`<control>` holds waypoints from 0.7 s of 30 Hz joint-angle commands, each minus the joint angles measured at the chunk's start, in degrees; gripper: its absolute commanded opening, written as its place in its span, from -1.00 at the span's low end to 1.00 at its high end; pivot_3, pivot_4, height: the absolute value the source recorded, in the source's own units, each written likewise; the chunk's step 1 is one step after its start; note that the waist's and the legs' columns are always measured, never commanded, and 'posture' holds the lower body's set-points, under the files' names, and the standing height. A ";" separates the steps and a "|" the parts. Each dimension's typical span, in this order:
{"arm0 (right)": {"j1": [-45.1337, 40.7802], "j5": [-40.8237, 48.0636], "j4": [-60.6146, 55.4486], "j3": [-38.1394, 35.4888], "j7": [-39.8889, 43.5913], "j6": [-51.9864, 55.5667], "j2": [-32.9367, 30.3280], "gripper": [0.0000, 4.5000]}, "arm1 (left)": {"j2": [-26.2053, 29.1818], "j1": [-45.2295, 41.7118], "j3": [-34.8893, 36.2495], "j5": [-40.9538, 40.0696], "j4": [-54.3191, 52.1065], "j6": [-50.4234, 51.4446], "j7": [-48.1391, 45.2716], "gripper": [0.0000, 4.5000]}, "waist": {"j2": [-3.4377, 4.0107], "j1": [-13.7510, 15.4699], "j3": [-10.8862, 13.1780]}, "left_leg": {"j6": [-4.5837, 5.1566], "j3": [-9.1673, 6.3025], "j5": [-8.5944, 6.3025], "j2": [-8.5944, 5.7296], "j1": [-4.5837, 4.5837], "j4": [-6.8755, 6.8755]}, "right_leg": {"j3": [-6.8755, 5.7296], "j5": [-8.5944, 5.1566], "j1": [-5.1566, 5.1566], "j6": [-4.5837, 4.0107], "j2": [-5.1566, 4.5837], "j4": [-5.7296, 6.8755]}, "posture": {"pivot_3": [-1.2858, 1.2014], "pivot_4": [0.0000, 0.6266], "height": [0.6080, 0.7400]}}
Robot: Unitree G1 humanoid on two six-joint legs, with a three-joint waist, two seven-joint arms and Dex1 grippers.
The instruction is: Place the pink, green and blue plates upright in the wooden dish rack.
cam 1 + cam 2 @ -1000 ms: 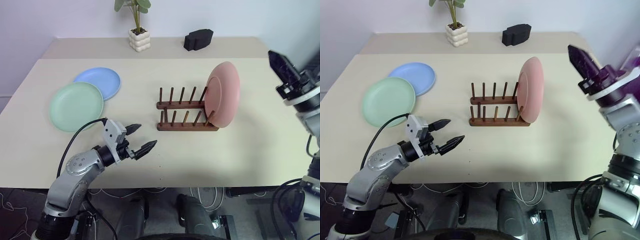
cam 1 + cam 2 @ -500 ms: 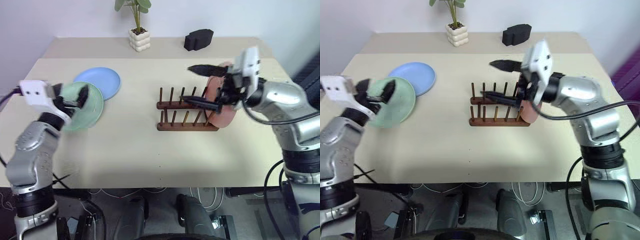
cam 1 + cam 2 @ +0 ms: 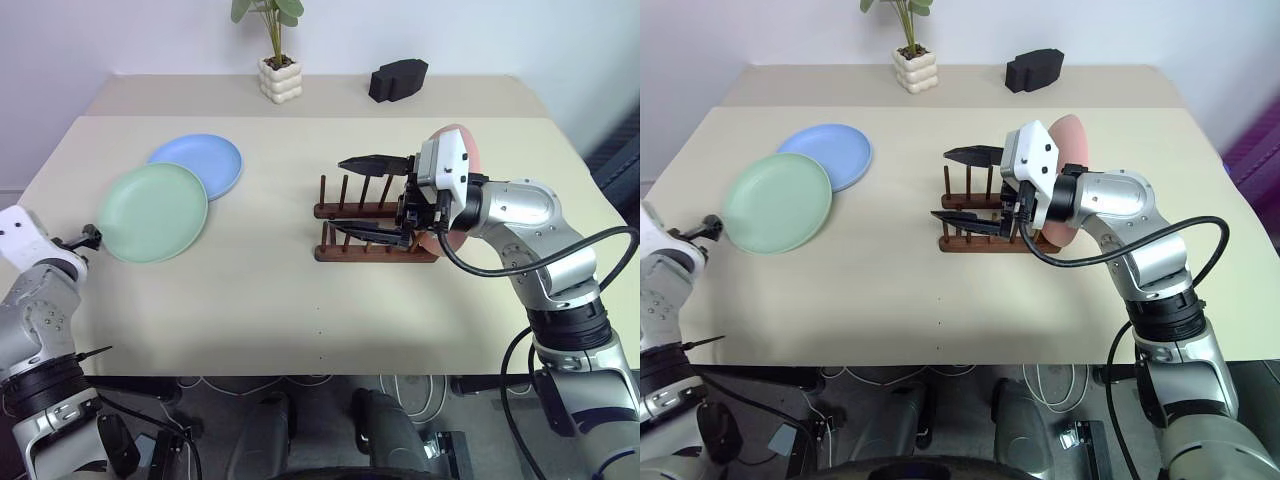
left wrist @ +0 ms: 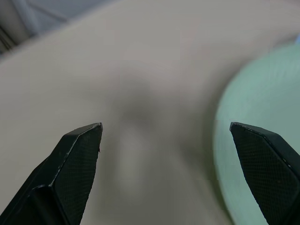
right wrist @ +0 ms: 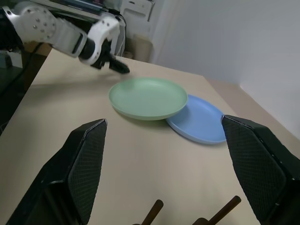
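I should lift the green plate (image 3: 153, 213) by its rim (image 3: 104, 228) with my left gripper and hand it over, because the plate is lying flat far from my right gripper at the rack.
The pink plate (image 3: 1072, 140) stands upright at the right end of the wooden dish rack (image 3: 375, 232), partly hidden behind my right wrist. My right gripper (image 3: 337, 195) is open and hovers level over the rack, pointing toward the other plates and holding nothing. The green plate (image 3: 153, 212) lies flat on the table's left side, its rim overlapping the blue plate (image 3: 198, 165) behind it. My left gripper (image 4: 164, 125) is open and empty at the table's left edge, just beside the green plate's (image 4: 262, 108) rim. One of its fingers (image 3: 88, 238) shows there.
On the raised ledge at the back stand a potted plant in a white pot (image 3: 277, 78) and a black object (image 3: 398, 78). The beige table (image 3: 300, 290) has bare surface between the plates and the rack and along its front edge.
My left arm swung from the table's front middle out to the left edge by the green plate. My right arm came in from the far right and settled over the rack. The plates stayed put.
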 commanded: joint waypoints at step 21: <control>2.65 0.25 -4.30 -1.91 0.10 -0.02 -0.11 0.78 | -0.64 -2.95 0.29 -1.56 8.55 -3.48 -4.51 -0.98 | -0.02 -0.14 -0.01 | -0.06 -0.01 0.03 -0.02 0.09 -0.01 | 0.01 -0.01 -0.17 -0.01 -0.11 0.47 | 0.03 -0.52 0.97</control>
